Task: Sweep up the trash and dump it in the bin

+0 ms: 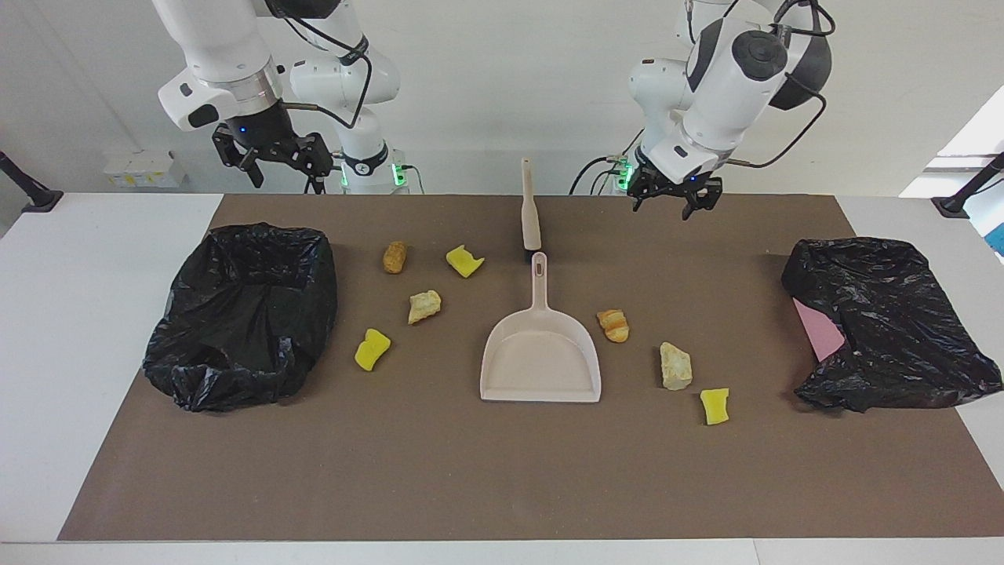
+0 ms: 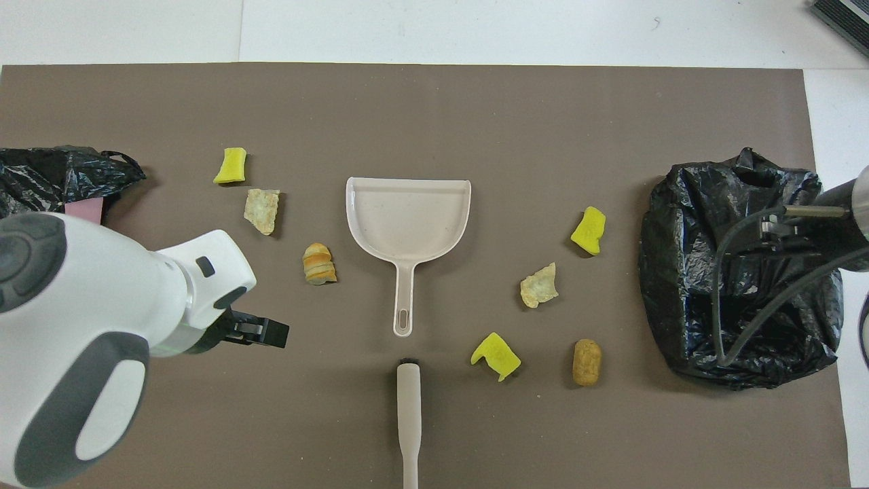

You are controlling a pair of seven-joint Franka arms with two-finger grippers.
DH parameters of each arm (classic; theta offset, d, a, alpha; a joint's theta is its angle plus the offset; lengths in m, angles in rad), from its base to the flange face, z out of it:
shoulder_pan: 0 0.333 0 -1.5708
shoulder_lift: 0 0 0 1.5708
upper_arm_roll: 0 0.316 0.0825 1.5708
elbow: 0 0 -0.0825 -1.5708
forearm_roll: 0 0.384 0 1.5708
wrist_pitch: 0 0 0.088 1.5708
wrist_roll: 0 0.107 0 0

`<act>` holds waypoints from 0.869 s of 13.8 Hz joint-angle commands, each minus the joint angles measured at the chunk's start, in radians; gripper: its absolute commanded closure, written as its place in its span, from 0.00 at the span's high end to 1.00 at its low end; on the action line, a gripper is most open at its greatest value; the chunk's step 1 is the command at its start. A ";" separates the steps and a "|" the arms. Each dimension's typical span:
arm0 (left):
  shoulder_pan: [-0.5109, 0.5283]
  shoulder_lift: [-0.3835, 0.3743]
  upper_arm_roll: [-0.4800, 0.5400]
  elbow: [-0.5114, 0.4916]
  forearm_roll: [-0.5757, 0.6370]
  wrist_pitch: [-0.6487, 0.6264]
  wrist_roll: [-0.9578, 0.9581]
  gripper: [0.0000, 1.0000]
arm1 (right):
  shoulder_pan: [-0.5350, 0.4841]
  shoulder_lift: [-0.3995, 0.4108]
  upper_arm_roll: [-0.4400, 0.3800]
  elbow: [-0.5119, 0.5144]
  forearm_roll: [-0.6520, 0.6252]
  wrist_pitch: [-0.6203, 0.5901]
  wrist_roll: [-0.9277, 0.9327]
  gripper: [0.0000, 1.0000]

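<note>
The brush handle (image 2: 411, 466) is pointing toward my arms and is clear of the dustpan. My left gripper goes on moving to that handle (image 1: 527, 179) until its fingers close around it.
Seven trash scraps lie on the brown mat (image 1: 502, 471). A brown lump (image 1: 394, 256), a yellow sponge piece (image 1: 464, 260), a beige lump (image 1: 424, 306) and a second yellow piece (image 1: 372, 349) lie between the dustpan (image 1: 541, 361) and the open black-lined bin (image 1: 243, 314). An orange bread-like lump (image 1: 613, 325), a tan rock (image 1: 675, 366) and a third yellow piece (image 1: 714, 406) lie toward the left arm's end. My left gripper (image 1: 674, 205) hangs open and empty over the mat beside the brush (image 1: 531, 212). My right gripper (image 1: 276, 161) hangs open and empty above the mat's edge by the bin.
The brush (image 2: 409, 407) lies in line with the dustpan's handle (image 2: 402, 299), nearer to the robots. A crumpled black bag (image 1: 886, 322) with a pink patch lies at the left arm's end. White tabletop (image 1: 94, 314) borders the mat.
</note>
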 commanded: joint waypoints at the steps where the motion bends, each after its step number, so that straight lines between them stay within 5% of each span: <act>1: -0.136 -0.070 0.017 -0.124 -0.006 0.079 -0.128 1.00 | -0.008 -0.019 -0.003 -0.025 0.018 0.013 -0.027 1.00; 6: -0.365 -0.066 0.017 -0.202 -0.008 0.166 -0.378 1.00 | -0.006 -0.024 -0.005 -0.028 0.016 0.011 -0.023 1.00; 12: -0.573 -0.037 0.017 -0.371 -0.008 0.424 -0.576 1.00 | -0.012 -0.021 -0.005 -0.025 0.002 0.011 -0.035 1.00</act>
